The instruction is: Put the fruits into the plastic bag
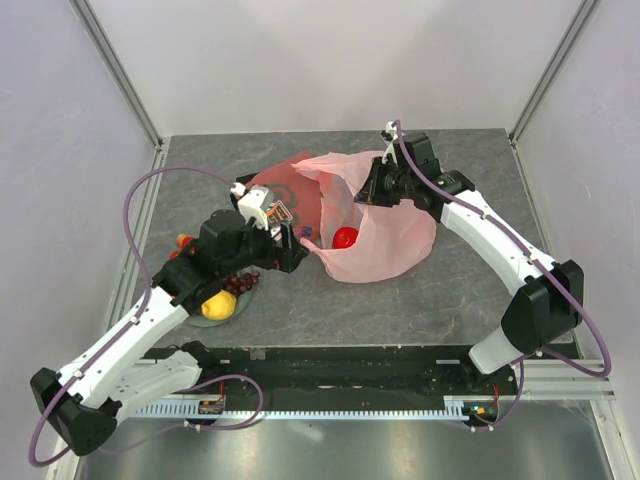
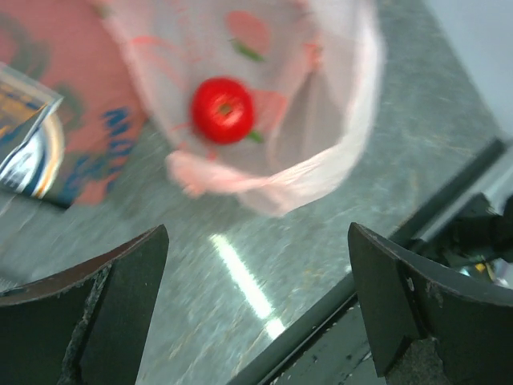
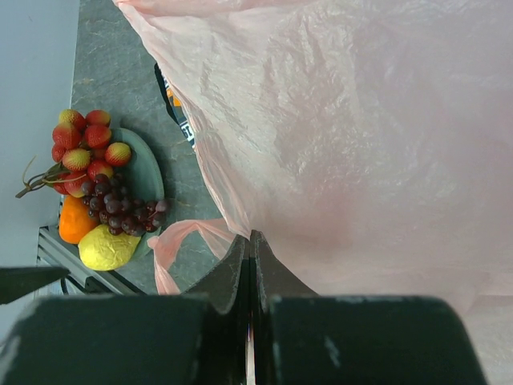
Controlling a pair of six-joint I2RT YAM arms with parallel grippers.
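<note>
My left gripper goes on moving with its fingers open to the green plate's front edge (image 1: 208, 322), where the yellow fruit lies uncovered, until its fingers are around the yellow fruit's sides (image 1: 218, 305) before they close.
The pink plastic bag (image 1: 390, 235) lies open in the middle of the table with a red apple (image 1: 345, 238) inside it. My right gripper (image 1: 375, 190) is shut on the bag's upper rim (image 3: 251, 241) and holds the mouth up. Just left of the bag's mouth, my left gripper (image 1: 298, 248) is open and empty; in its wrist view the apple (image 2: 223, 110) sits inside the bag (image 2: 329, 136), beyond the gripper (image 2: 256, 321). The lemon (image 3: 108, 249), orange (image 3: 74, 222), grapes (image 3: 120, 208) and strawberries (image 3: 84, 144) rest on the green plate (image 3: 146, 172).
A folded red printed cloth (image 2: 80, 152) lies behind and left of the bag, with a logo (image 2: 32, 148) on it. The plate (image 1: 196, 322) sits under my left arm near the table's front edge. A loose bag handle (image 3: 180, 241) lies beside the plate.
</note>
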